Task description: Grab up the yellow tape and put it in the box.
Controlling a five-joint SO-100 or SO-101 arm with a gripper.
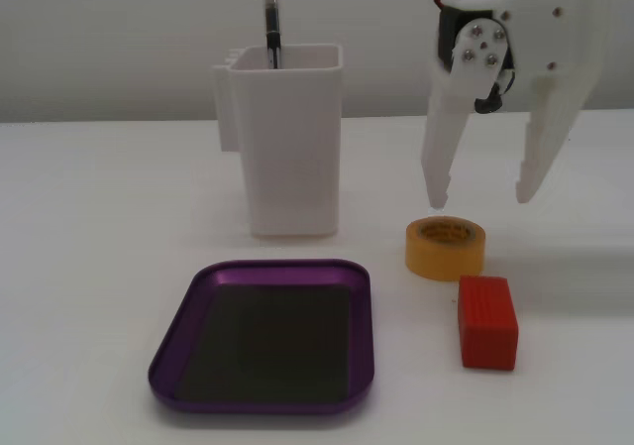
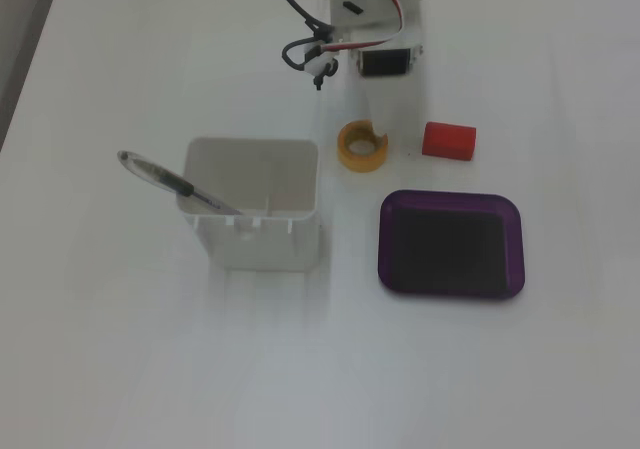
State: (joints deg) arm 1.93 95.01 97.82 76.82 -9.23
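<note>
I expect the yellow tape to stick out to one side and tilt when I lift it, because my open fingers are off-centre over the roll.
The yellow tape lies flat on the white table, right of the tall white container and just behind a red block. In a fixed view from above, the tape sits up and left of the purple box. My white gripper hangs open just above the tape. Its left finger tip is over the roll's far rim and the right one is past the roll's right side. From above, the gripper partly overlaps the roll. The box is empty, with nothing on its dark bottom.
A red block lies right in front of the tape, and in the view from above the block lies beside the roll. A tall white container holding a pen stands behind the box. Red and black cables hang from the arm.
</note>
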